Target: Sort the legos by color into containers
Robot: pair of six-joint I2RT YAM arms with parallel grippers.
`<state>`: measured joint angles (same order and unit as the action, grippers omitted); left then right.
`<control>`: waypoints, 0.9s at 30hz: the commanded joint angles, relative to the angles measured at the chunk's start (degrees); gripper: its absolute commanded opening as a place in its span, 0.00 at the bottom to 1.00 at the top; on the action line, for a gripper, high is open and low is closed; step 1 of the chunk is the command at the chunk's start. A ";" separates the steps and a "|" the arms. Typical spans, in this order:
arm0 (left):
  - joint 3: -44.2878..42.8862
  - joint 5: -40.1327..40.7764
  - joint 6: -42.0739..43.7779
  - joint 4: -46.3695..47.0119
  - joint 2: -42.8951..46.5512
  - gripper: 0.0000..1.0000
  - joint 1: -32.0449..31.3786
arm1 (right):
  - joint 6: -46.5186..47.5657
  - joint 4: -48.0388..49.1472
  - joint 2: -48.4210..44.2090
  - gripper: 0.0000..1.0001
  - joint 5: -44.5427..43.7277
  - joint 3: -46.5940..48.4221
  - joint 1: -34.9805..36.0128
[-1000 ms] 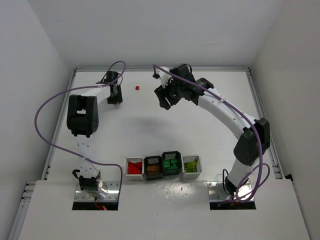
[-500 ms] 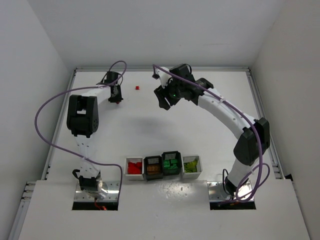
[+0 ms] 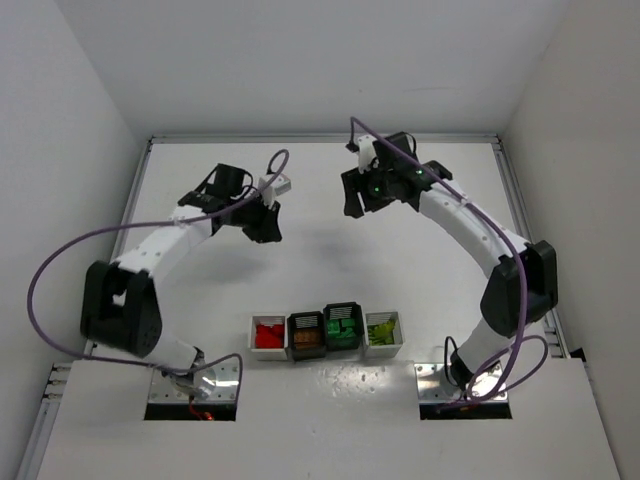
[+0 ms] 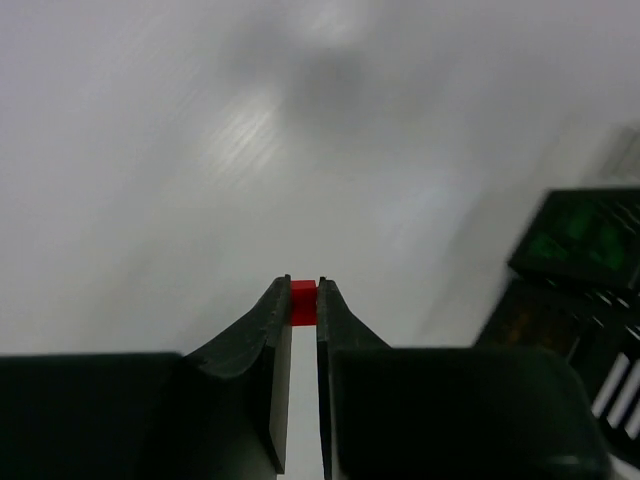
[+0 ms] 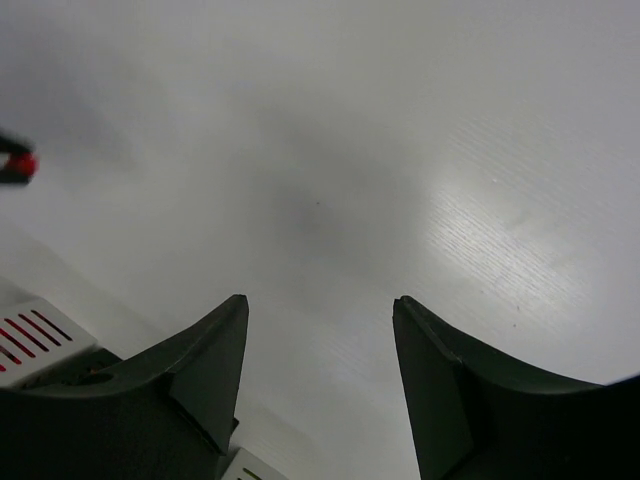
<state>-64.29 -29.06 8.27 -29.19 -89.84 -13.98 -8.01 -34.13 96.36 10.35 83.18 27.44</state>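
Note:
The red lego [image 4: 304, 302] is a match for the red legos in the open white container [image 3: 269, 332], so my left gripper should go on carrying it until it is over them before it lets go.
My left gripper [image 4: 304, 284] is shut on a tiny red lego [image 4: 303, 303], pinched between its fingertips above the bare table. In the top view it [image 3: 267, 230] hangs over the table's middle left, and the lego is hidden there. My right gripper [image 5: 320, 305] is open and empty; in the top view it [image 3: 352, 207] is at the back centre. The red lego also shows in the right wrist view [image 5: 22, 164]. The containers [image 3: 327, 345] stand in a row at the near centre: a white one with red legos [image 3: 268, 335], black with orange [image 3: 306, 338], black with green [image 3: 342, 330], white with yellow-green [image 3: 382, 331].
The black green-filled bin [image 4: 585, 240] and the orange-filled bin [image 4: 540, 322] appear blurred at the right of the left wrist view. A raised rim [image 3: 320, 139] borders the table at the back and sides. Purple cables loop from both arms.
The red lego that lay under my left gripper is now in it, and the gripper has risen and swung right and nearer. My right gripper has shifted right.

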 commanded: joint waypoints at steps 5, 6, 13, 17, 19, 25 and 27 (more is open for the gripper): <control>6.28 -19.89 27.04 -17.73 17.50 0.03 -7.81 | -6.14 2.93 -5.21 0.60 3.27 -1.61 -5.99; 6.28 -19.90 28.80 -19.05 18.38 0.03 -8.95 | -6.14 2.93 -5.21 0.60 4.06 -2.22 -6.00; 6.20 -17.71 45.33 -36.19 19.79 0.06 -19.32 | -6.14 2.93 -6.26 0.60 6.34 -3.46 -7.84; 7.33 -14.55 47.63 -38.40 21.11 0.07 -22.05 | -6.14 2.93 -6.27 0.62 6.87 -3.99 -8.37; 7.34 -12.53 47.63 -37.78 21.72 0.07 -23.80 | -6.14 2.93 -6.80 0.62 6.88 -4.51 -8.90; 8.92 -9.01 49.47 -39.36 20.41 0.08 -27.32 | -5.61 2.93 -6.80 0.64 7.40 -4.51 -8.90; 8.92 -8.30 49.47 -39.36 20.41 0.17 -27.33 | -5.61 2.40 -6.80 0.64 7.40 -4.51 -9.42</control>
<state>-55.75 -38.39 54.85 -67.26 -69.73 -40.58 -13.32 -33.01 91.77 16.69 78.91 18.57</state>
